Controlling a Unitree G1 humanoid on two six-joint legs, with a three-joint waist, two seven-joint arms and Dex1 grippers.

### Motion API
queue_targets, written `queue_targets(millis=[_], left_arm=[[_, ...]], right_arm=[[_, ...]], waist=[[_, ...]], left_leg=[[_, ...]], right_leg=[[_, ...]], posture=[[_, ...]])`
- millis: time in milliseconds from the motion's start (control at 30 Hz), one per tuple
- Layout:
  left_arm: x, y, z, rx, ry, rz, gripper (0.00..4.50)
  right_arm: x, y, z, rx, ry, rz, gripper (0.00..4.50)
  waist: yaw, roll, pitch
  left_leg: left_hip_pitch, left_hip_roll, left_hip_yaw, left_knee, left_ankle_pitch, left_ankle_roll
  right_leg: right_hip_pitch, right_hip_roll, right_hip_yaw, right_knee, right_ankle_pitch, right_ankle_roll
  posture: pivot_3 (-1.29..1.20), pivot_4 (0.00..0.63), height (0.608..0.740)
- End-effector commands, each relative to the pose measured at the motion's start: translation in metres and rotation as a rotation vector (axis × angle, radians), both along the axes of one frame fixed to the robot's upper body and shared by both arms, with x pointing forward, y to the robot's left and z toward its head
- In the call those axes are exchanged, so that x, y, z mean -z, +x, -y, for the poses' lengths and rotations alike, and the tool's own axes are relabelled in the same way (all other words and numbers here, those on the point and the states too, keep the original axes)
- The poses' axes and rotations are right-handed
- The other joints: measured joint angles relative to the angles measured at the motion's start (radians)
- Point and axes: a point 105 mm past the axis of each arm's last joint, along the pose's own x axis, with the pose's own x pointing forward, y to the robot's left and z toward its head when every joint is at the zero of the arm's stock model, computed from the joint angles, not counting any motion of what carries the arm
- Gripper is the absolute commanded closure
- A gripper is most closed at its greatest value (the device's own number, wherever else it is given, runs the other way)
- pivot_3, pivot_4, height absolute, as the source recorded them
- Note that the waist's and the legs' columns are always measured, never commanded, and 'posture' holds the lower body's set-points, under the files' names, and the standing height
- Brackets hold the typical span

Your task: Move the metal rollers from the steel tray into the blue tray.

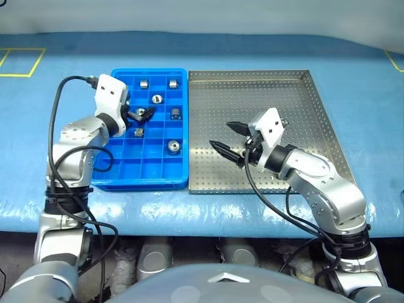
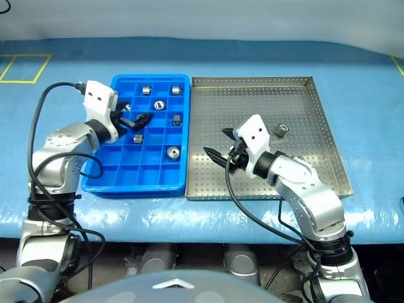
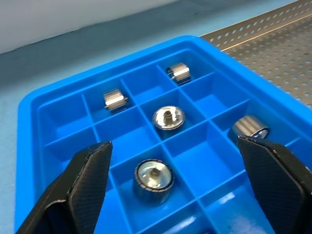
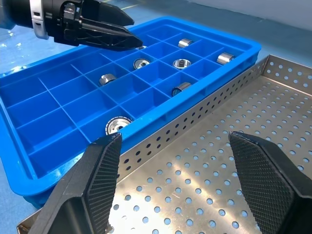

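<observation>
The roller [image 1: 140,112] below is in its own compartment of the blue tray, so my open left gripper should go to the steel tray [image 1: 221,129] next until it closes on another roller.
The blue tray [image 1: 140,184] lies left of the steel tray [image 1: 214,101]. Several metal rollers [image 1: 173,146] sit in separate compartments of the blue tray. One roller [image 2: 281,130] lies on the steel tray's perforated floor, beyond my right wrist. My left gripper [image 1: 148,114] hovers open over the blue tray's upper compartments. A roller [image 3: 153,174] lies in the compartment below its spread fingers, untouched. My right gripper [image 1: 220,134] hangs open and empty over the steel tray's left half, pointing toward the blue tray.
Both trays rest on a blue cloth-covered table [image 1: 252,208], with yellow tape marks [image 1: 22,62] at the far left. Black cables [image 1: 60,101] loop from each wrist. The steel tray's raised perforated rim [image 4: 195,117] stands between my right gripper and the blue tray.
</observation>
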Motion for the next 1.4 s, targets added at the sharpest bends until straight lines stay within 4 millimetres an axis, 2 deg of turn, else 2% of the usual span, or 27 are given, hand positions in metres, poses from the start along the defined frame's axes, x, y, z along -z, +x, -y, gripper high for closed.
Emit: queue_targets(millis=[33, 133, 400, 467, 600, 800, 1000, 1200, 1400], left_arm=[[-0.028, -0.023, 0.043, 0.263, -0.084, 0.084, 0.05], [-0.025, -0.031, 0.061, 0.344, -0.072, 0.077, 0.05], [-0.012, -0.029, 0.075, 0.374, -0.054, 0.029, 0.05], [-0.007, -0.026, 0.082, 0.387, -0.050, 0.015, 0.05], [0.005, -0.018, 0.111, 0.443, -0.030, -0.018, 0.05], [0.023, -0.002, 0.153, 0.526, -0.001, -0.094, 0.05], [0.047, 0.007, 0.182, 0.590, 0.076, -0.159, 0.05], [0.065, 0.014, 0.196, 0.591, 0.122, -0.195, 0.05], [0.081, 0.024, 0.198, 0.512, 0.179, -0.209, 0.05]], right_arm=[[-0.015, -0.003, 0.001, 0.000, 0.011, 0.057, 0.80], [-0.014, -0.003, 0.004, 0.015, 0.006, 0.057, 0.80], [-0.013, -0.005, 0.010, 0.046, -0.014, 0.052, 0.80], [-0.009, -0.002, 0.018, 0.091, -0.049, 0.048, 0.80], [0.001, 0.007, 0.039, 0.241, -0.104, 0.026, 0.80], [0.000, -0.005, 0.042, 0.268, -0.092, 0.034, 0.80], [0.003, -0.018, 0.048, 0.317, -0.106, 0.031, 0.80], [0.004, -0.027, 0.052, 0.351, -0.110, 0.032, 0.80], [0.005, -0.031, 0.055, 0.381, -0.114, 0.025, 0.80]], waist=[[0.000, 0.000, 0.000], [-0.001, 0.001, 0.000], [-0.018, 0.001, 0.000], [-0.021, 0.001, 0.000], [-0.019, 0.001, 0.000], [-0.040, 0.001, -0.001], [-0.087, 0.001, -0.001], [-0.143, 0.001, -0.001], [-0.190, 0.001, 0.000]], left_leg=[[0.000, 0.000, 0.000, 0.000, 0.000, 0.000], [0.000, 0.000, 0.000, 0.000, 0.000, 0.000], [0.001, 0.000, 0.000, 0.001, 0.000, 0.000], [0.000, 0.000, 0.000, 0.001, 0.000, 0.000], [0.000, -0.001, 0.000, 0.002, 0.000, 0.000], [0.000, -0.001, 0.000, 0.003, 0.000, 0.000], [-0.001, -0.001, 0.001, 0.003, -0.001, 0.001], [-0.001, -0.001, 0.002, 0.003, -0.001, 0.002], [-0.001, -0.002, 0.002, 0.003, -0.001, 0.002]], right_leg=[[0.000, 0.000, 0.000, 0.000, 0.000, 0.000], [0.000, 0.000, 0.000, 0.000, 0.000, 0.000], [0.001, 0.000, 0.000, 0.001, 0.000, 0.000], [0.001, 0.000, 0.000, 0.001, 0.000, 0.000], [0.001, 0.000, 0.000, 0.000, 0.000, 0.000], [0.001, 0.000, 0.001, 0.000, 0.000, 0.001], [0.001, 0.000, 0.002, -0.001, 0.000, 0.001], [0.001, 0.000, 0.003, -0.001, 0.000, 0.001], [0.001, 0.000, 0.004, -0.001, 0.000, 0.002]], posture=[[0.02, 0.150, 0.740], [0.02, 0.150, 0.740], [-0.02, 0.150, 0.740], [-0.02, 0.150, 0.740], [-0.05, 0.150, 0.740], [-0.14, 0.150, 0.740], [-0.23, 0.150, 0.740], [-0.28, 0.150, 0.740], [-0.31, 0.150, 0.740]])
